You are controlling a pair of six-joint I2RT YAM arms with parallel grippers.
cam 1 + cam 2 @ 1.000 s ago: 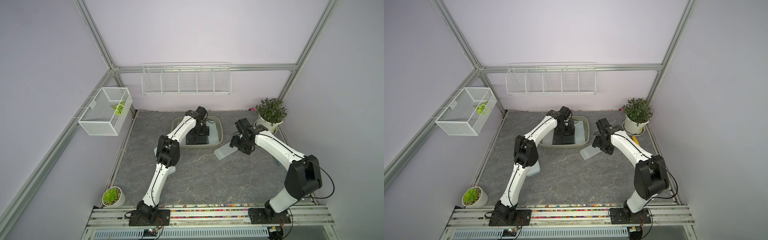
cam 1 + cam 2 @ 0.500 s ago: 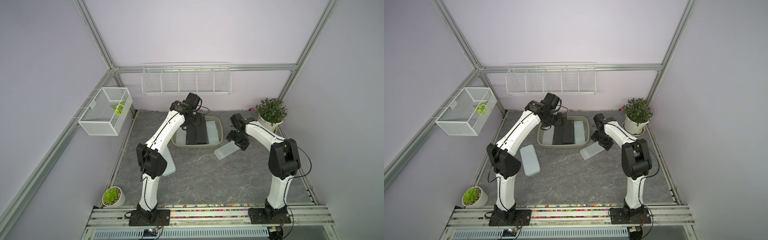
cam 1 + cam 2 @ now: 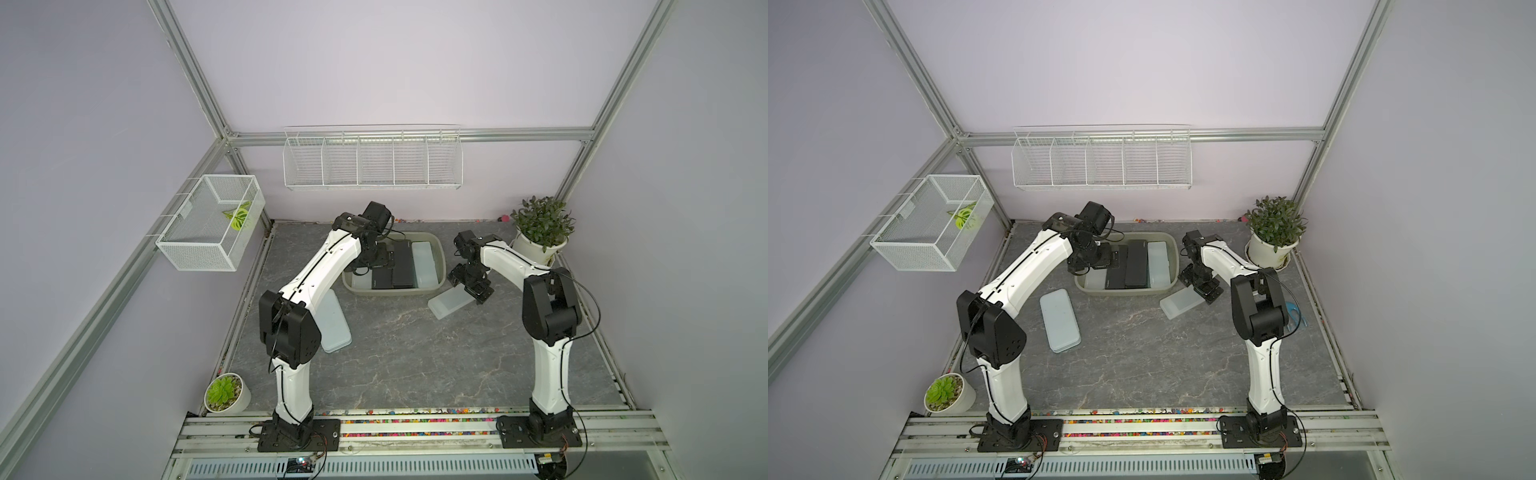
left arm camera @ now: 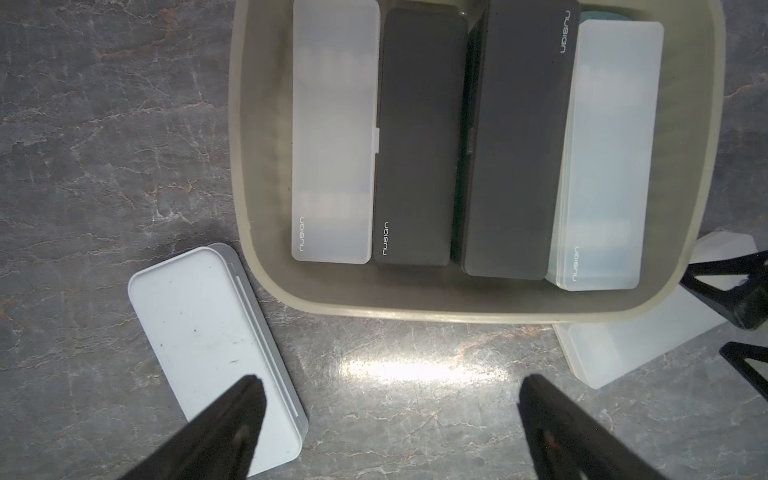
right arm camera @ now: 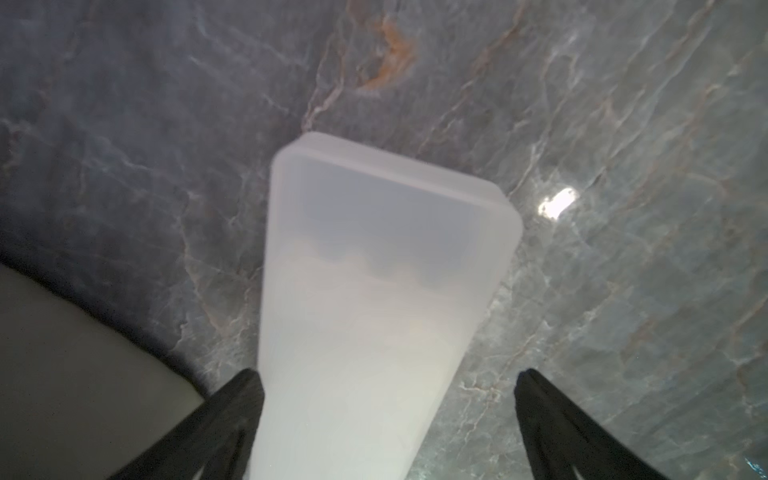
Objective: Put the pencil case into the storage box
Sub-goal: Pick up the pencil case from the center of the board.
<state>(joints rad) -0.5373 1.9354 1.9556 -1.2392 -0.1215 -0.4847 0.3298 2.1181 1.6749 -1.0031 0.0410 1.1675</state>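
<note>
The pencil cases take up the storage box's width, so next my right gripper sets the slanted frosted pencil case straight on top of the lower black case.
The beige-grey storage box stands at the back middle of the table. Several pencil cases lie side by side in it, two black and two frosted. A frosted pencil case lies on the table off the box's right front corner. My right gripper is open over its back right part, one finger close beside it. A pale pencil case lies left of the box. My left gripper hangs open and empty above the box's left side.
A potted plant stands at the back right and a small succulent pot at the front left. A wire-mesh basket and a long wire rack hang on the walls. A small blue item lies by the right edge.
My left gripper has risen out of the box, leaving a black case inside, and its jaws have widened. The right arm has come down and to the left, its jaws opening over the frosted case.
</note>
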